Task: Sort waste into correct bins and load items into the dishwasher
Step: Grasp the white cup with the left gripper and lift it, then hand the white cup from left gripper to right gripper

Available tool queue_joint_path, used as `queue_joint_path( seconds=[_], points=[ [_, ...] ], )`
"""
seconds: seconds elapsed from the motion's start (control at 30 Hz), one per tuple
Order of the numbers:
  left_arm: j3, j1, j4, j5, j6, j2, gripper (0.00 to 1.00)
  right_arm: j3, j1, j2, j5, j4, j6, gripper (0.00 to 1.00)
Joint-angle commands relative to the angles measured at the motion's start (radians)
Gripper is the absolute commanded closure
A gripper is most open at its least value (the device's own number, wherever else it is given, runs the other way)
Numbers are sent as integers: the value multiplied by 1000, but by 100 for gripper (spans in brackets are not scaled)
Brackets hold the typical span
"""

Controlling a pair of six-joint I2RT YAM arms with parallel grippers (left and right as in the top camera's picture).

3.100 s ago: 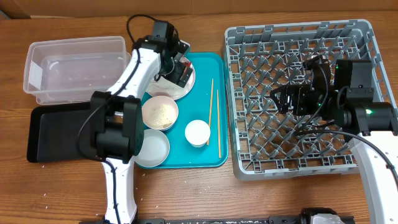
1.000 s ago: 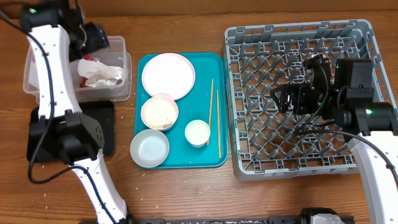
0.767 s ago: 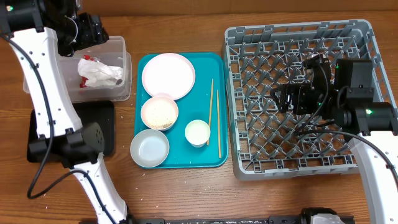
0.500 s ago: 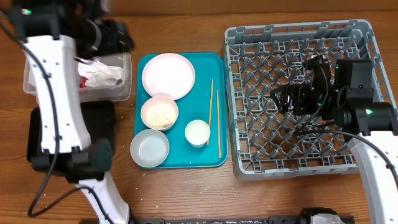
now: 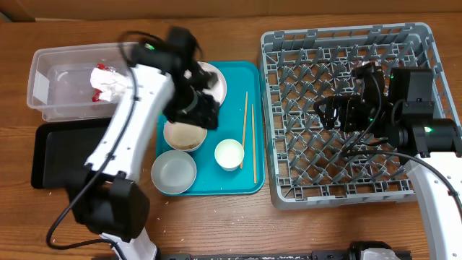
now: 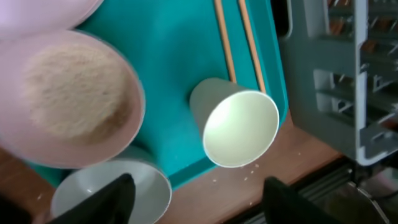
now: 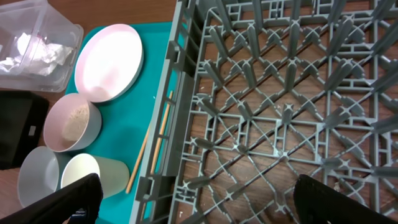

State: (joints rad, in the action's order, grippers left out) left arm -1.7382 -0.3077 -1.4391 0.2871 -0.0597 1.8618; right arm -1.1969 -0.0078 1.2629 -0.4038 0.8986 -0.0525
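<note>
My right gripper is across the rack's side from the cup (image 5: 229,154) standing opening up, so my left gripper should pass it to go opening down in the rack (image 5: 296,184).
The crumpled wrapper (image 5: 108,82) lies in the clear tub (image 5: 54,65); the black tray (image 5: 61,148) sits in front of it. My left gripper (image 5: 193,105) is open and empty above the teal tray, over the rice bowl (image 5: 183,137) and partly hiding the plate (image 5: 214,78). In the left wrist view its gripper (image 6: 199,208) hangs open over the cup (image 6: 239,127), with the rice bowl (image 6: 68,106), empty bowl (image 6: 134,186) and chopsticks (image 6: 227,37) around. My right gripper (image 5: 339,112) is open and empty above the dish rack (image 5: 346,43), also seen in its wrist view (image 7: 208,199).
The teal tray (image 5: 245,184) holds the empty bowl (image 5: 173,172), cup (image 5: 229,154) and chopsticks (image 5: 245,130). Loose rice grains dot the wood near the tray's front edge (image 6: 249,177). The rack wall (image 7: 180,93) stands right beside the tray.
My left arm has swung from over the clear tub rightward to above the teal tray. The wrapper is now in the tub. The right arm has not moved.
</note>
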Motion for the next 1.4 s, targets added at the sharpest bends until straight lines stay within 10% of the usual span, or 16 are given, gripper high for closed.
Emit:
queue_joint_path(
  seconds=[0.0,0.27,0.43,0.67,1.03,1.37],
  points=[
    [125,-56,82,-9,-16,-7,38,-21,-6,-4,-9,-4,0,0],
    [324,-128,290,-53,64,-5,59,-21,-6,-4,-10,-3,0,0],
    [357,-126,318,-62,76,-5,96,-21,-6,-4,-10,2,1,0],
    [250,-83,270,43,81,-5,96,-20,-6,-4,-135,6,34,3],
    [34,198,164,869,-51,-5,96,6,1,48,-642,-134,158,6],
    [34,241,147,1133,-53,-5,96,6,159,162,-829,-444,163,12]
  ],
)
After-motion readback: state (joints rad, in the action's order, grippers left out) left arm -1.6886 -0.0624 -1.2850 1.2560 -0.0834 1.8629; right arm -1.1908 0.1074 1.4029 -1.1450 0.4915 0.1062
